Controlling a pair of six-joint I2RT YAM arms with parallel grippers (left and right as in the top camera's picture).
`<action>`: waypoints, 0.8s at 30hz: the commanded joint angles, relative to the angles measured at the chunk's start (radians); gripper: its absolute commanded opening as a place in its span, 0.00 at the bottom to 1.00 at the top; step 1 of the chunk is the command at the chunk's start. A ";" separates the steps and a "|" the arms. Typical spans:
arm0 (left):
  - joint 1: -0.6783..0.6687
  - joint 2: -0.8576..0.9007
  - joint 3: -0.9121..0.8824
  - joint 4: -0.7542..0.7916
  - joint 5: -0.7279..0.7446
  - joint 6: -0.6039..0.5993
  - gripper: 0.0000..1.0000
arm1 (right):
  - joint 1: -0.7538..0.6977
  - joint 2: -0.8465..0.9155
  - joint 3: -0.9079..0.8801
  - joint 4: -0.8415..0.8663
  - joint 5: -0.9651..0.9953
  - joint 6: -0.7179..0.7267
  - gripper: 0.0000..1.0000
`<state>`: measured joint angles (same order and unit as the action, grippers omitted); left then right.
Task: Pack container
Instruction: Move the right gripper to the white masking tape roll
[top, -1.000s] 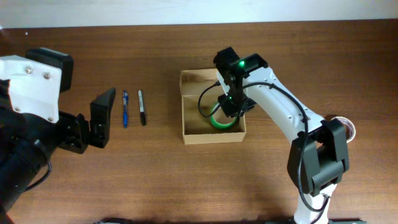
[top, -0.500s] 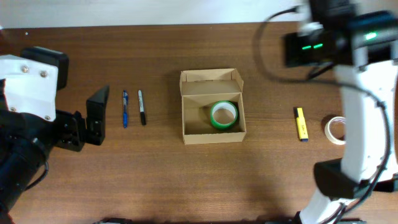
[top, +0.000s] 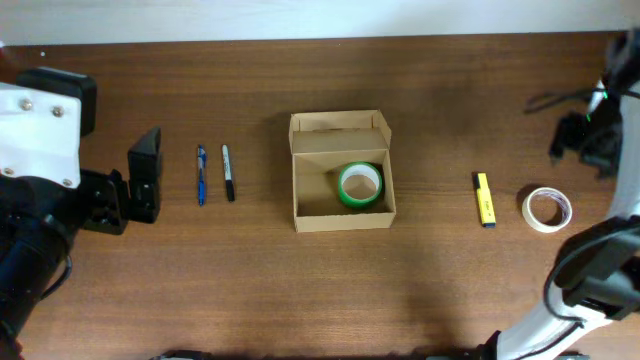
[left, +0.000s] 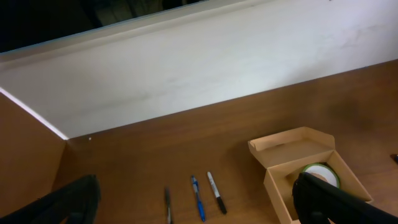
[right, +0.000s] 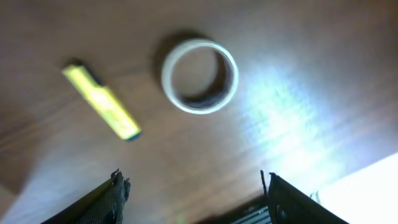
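Note:
A clear gap (top: 508, 207) lies between the white tape roll and the yellow highlighter, so my right gripper keeps going down open until its fingers are on both sides of the roll's rim (top: 526, 208).
The container, a tan cardboard box (top: 298, 195) with its flap lid open toward the back, sits mid-table and holds a green tape roll (top: 360, 185). It also shows in the left wrist view (left: 292, 152), with the green roll (left: 317, 173) partly behind a finger. My left gripper (top: 145, 188) is open and empty at the far left, beside the pens; its fingers frame the left wrist view (left: 194, 208). My right gripper (top: 590, 140) is open and empty at the far right, above a white tape roll (right: 199, 76) and a yellow highlighter (right: 101, 102); its fingers are partly spread.
A blue pen (top: 201, 175) and a black marker (top: 228, 172) lie left of the box. The left wrist view shows a third dark pen (left: 168, 205) beside them. The yellow highlighter (top: 484, 198) and white tape roll (top: 547, 208) lie right of the box.
My right gripper has left the green tape roll in the box and swung up and out to the far right. My left gripper has drifted slightly left.

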<state>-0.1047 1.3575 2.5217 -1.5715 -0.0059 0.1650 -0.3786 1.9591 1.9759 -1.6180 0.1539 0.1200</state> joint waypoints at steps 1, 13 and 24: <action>-0.004 -0.006 0.001 0.003 -0.018 0.010 0.99 | -0.047 -0.004 -0.139 0.058 -0.033 0.017 0.72; -0.004 -0.006 0.001 -0.003 -0.018 0.010 0.99 | -0.066 -0.004 -0.524 0.425 -0.146 0.020 0.72; -0.004 -0.006 0.001 -0.055 -0.018 0.010 0.99 | -0.066 -0.004 -0.598 0.612 -0.146 -0.040 0.72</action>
<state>-0.1047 1.3571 2.5217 -1.6192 -0.0128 0.1646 -0.4454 1.9594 1.3872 -1.0183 0.0166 0.1131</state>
